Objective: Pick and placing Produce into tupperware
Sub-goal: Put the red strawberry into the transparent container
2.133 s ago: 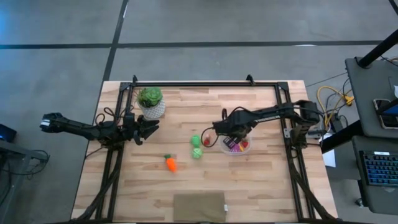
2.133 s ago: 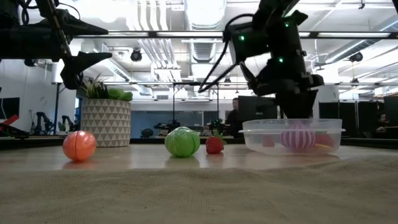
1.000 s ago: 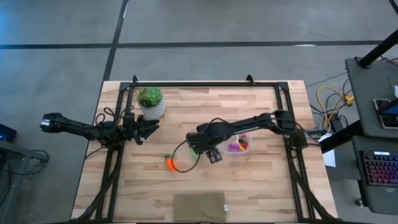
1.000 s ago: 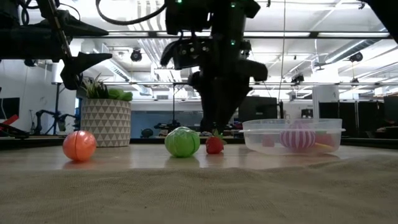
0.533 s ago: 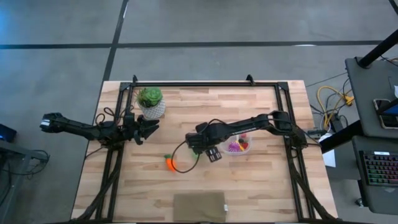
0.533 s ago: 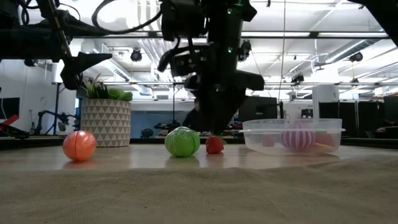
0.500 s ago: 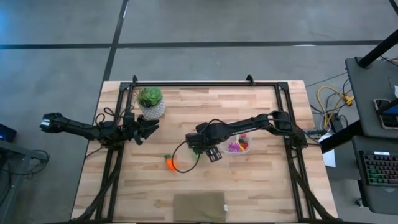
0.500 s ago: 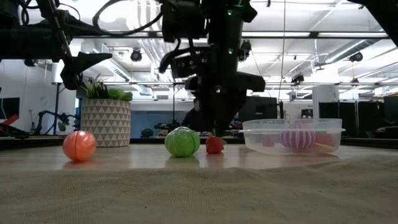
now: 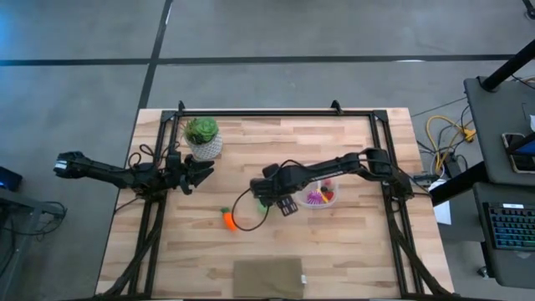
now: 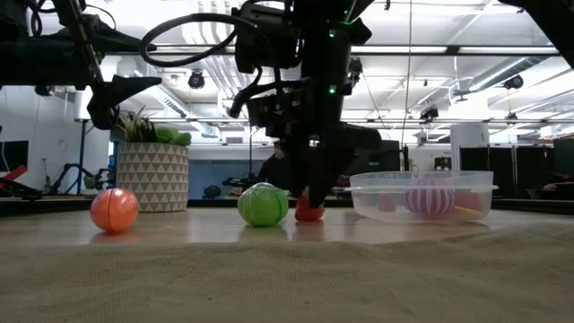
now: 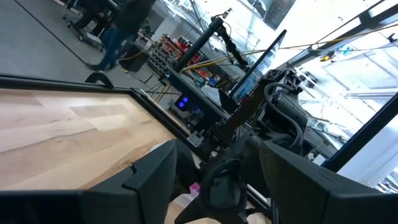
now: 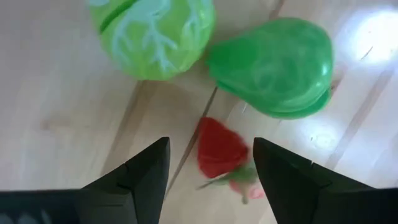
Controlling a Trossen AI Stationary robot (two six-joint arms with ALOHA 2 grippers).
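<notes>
A small pink piece is crowding the red piece's stem inside my right gripper's fingers. I should open them, shift, and close around the red piece alone.
My right gripper is open and points down at a small red piece with a green stem that lies on the table; its fingers stand on either side of the piece. In the low view the right gripper reaches down to the red piece. Beside it lie a veined green ball and a smooth green piece. The orange carrot lies nearer the front edge. The clear tupperware holds a magenta bunch and red pieces. My left gripper waits open by the plant pot.
A leafy plant in a white pot stands at the far left, close to the left gripper. A tan cloth lies at the near edge. A dark frame runs around the tabletop. The green pieces and the red piece lie between the carrot and the tupperware.
My right gripper has moved down a little over the red piece, so that its open fingers now stand around it. The red piece and the green balls have stayed where they were.
</notes>
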